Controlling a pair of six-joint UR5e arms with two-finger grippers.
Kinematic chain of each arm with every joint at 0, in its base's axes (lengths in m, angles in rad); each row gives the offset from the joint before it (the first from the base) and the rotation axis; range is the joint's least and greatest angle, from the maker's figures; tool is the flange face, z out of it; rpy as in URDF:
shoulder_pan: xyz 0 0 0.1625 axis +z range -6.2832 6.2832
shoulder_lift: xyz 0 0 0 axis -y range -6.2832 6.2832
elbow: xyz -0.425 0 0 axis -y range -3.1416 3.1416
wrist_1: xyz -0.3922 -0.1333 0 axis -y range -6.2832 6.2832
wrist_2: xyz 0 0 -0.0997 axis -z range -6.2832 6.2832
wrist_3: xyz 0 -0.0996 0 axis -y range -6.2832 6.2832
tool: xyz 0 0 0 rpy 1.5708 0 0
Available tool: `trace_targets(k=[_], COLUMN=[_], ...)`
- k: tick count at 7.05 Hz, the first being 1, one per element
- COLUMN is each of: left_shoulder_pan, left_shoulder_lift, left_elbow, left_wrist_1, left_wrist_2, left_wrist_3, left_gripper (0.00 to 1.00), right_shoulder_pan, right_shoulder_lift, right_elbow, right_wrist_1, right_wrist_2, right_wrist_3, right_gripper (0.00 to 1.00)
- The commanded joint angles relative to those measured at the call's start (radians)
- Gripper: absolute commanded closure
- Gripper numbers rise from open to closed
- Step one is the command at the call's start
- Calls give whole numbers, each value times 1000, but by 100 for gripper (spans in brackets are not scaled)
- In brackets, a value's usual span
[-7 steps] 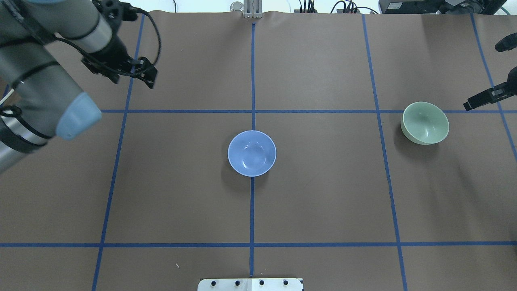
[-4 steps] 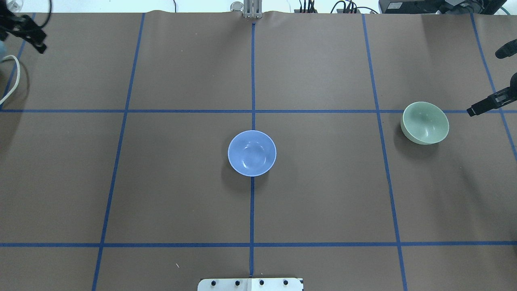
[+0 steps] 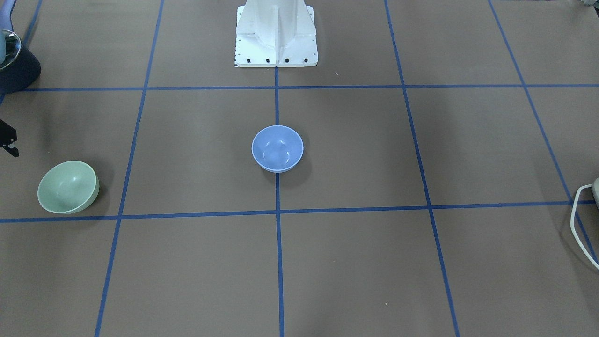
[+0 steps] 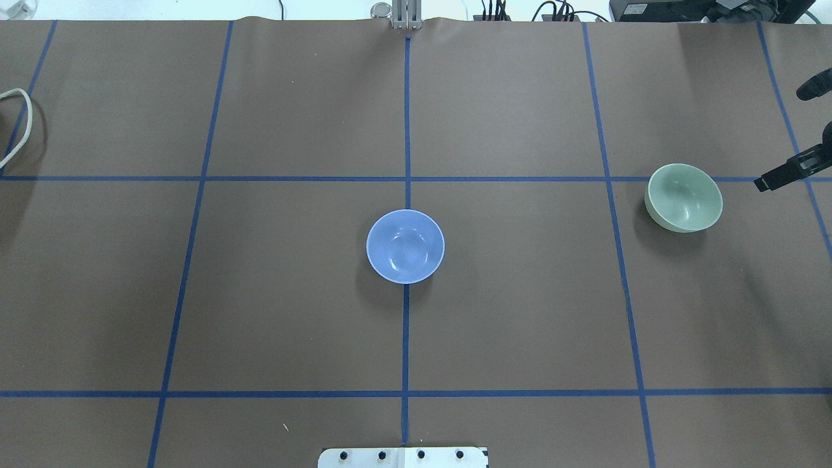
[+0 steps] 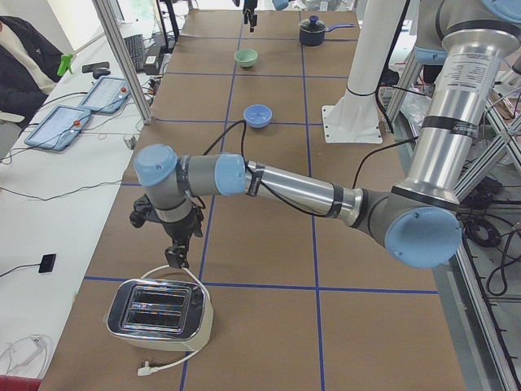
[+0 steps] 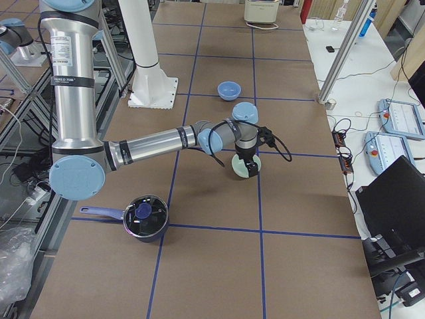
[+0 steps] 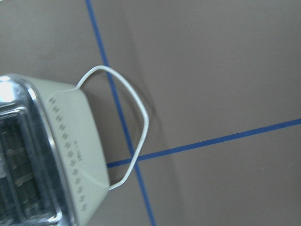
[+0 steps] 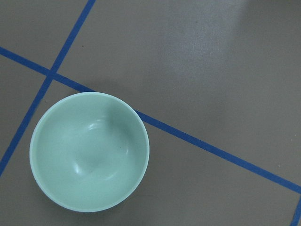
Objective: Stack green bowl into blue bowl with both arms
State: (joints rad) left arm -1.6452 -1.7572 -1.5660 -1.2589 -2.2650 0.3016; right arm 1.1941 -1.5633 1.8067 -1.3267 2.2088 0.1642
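The green bowl (image 3: 68,187) should fit inside almost up to its own rim when I lower it, because the blue bowl's empty opening (image 3: 277,148) is about as wide.
The green bowl (image 4: 684,197) stands upright on the table's right side; it also shows in the front view (image 3: 68,186) and fills the lower left of the right wrist view (image 8: 89,151). The blue bowl (image 4: 405,246) stands upright at the table's middle (image 3: 277,148). The bowls are far apart. My right gripper (image 6: 248,167) hangs just above the green bowl; only a black tip shows at the overhead view's right edge (image 4: 770,180), and I cannot tell if it is open or shut. My left gripper (image 5: 175,257) hangs over a toaster at the table's left end; its state cannot be told.
A toaster (image 5: 159,314) with a white cable (image 4: 19,123) sits at the left end. A dark pot (image 6: 145,218) with a lid sits at the right end near the robot. The white pedestal (image 3: 276,32) stands at the robot's side.
My left arm has swung out of the overhead view to the left. The black tip of my right gripper has drifted slightly right. Both bowls have stayed in place.
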Motion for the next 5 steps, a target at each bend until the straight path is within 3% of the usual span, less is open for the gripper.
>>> trace_targets(k=[1, 3, 5], left_shoulder_pan=[-12, -10, -10], left_shoulder_lift=[95, 195, 202], left_elbow=[-29, -46, -46], left_wrist_1=[-40, -231, -234], left_wrist_2=[-22, -74, -74], left_wrist_3=[-164, -232, -234], left_gripper=[1, 1, 1], right_shoulder_pan=[-1, -2, -23], right_shoulder_lift=[8, 75, 153], right_elbow=[-23, -99, -188], right_wrist_1=[1, 0, 1], right_wrist_2=[-1, -1, 0], right_wrist_3=[0, 11, 9], right_gripper=[0, 0, 3])
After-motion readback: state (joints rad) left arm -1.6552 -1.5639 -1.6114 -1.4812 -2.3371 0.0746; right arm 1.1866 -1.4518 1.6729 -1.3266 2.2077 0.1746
